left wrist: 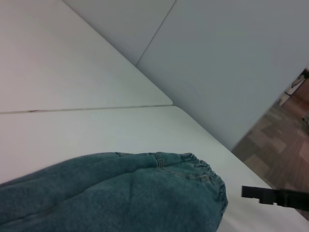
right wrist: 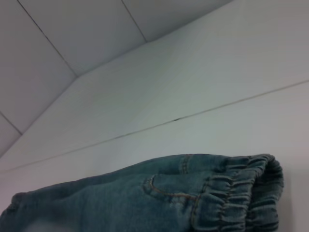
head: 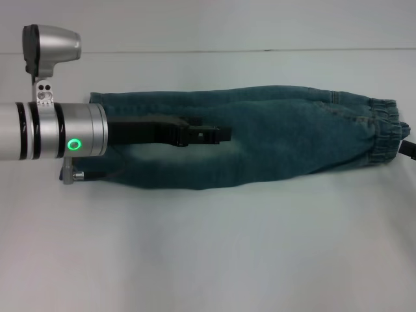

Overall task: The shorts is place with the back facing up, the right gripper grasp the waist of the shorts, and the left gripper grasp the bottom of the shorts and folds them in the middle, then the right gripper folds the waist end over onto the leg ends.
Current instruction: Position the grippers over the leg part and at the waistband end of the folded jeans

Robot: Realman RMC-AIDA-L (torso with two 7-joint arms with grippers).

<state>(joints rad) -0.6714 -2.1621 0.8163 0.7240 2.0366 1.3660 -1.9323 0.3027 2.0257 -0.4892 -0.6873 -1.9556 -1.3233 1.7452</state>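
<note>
The jeans' elastic waist (head: 384, 130) is straight in front of my right gripper's fingers, so I should keep moving in until the fingers are around the waist's edge (head: 395, 147), then close them.
The jeans lie folded lengthwise into a long strip across the white table. Their gathered elastic waist (head: 383, 130) is at the right end. The leg ends (head: 97, 99) are at the left, partly hidden under my left arm. My left gripper (head: 224, 134) reaches from the left over the middle of the strip, and no cloth is lifted. Only a black sliver of my right gripper (head: 408, 148) shows at the right edge, just beyond the waist. The left wrist view shows the waist (left wrist: 212, 181) with the right gripper (left wrist: 273, 195) a little apart from it. The right wrist view shows the waist (right wrist: 241, 193) up close.
The white table (head: 208, 260) spreads wide in front of the jeans, with a seam line (head: 260, 50) behind them. The left arm's silver cuff (head: 71, 133) with its green light covers the left part of the strip. A floor (left wrist: 285, 140) shows beyond the table's right edge.
</note>
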